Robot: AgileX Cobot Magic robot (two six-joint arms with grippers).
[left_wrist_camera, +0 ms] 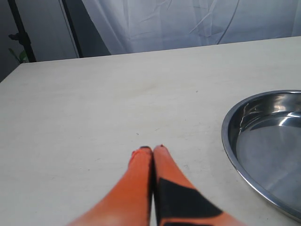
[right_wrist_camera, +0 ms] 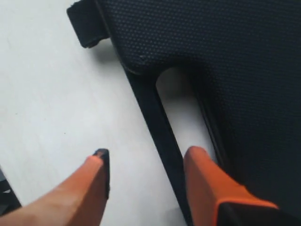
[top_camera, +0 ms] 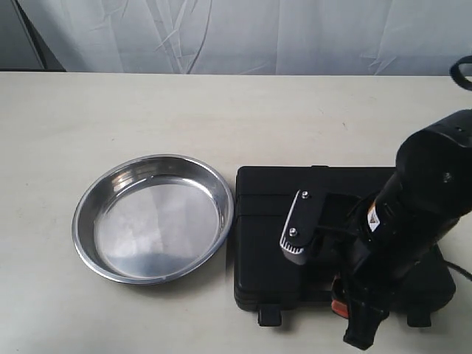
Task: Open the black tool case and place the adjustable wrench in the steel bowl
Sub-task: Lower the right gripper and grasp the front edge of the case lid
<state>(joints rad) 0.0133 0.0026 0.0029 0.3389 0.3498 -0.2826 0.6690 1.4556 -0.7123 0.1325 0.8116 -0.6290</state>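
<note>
The latches (top_camera: 270, 316) are sticking out from the front edge of the tool case, so the case's lid (top_camera: 267, 247) will swing up and fold back flat when I raise the handle bar.
The black tool case (top_camera: 295, 188) lies closed on the table, so the adjustable wrench is hidden. The empty steel bowl (top_camera: 153, 218) sits just left of it. My right gripper (right_wrist_camera: 148, 153) is open at the case's near edge and straddles the bar of the slot handle (right_wrist_camera: 162, 132): one finger (right_wrist_camera: 202, 174) is in the slot, the other (right_wrist_camera: 96, 179) is over the table outside. From outside, that gripper (top_camera: 352, 321) hangs over the case's front edge. My left gripper (left_wrist_camera: 152, 149) is shut on nothing above bare table, with the bowl (left_wrist_camera: 268, 146) beside it.
Two small latches (top_camera: 269, 316) (top_camera: 419, 318) stick out from the case's front edge; one latch (right_wrist_camera: 87, 23) shows in the right wrist view. The right arm (top_camera: 420, 206) covers much of the lid. A white curtain (top_camera: 243, 33) hangs behind the table.
</note>
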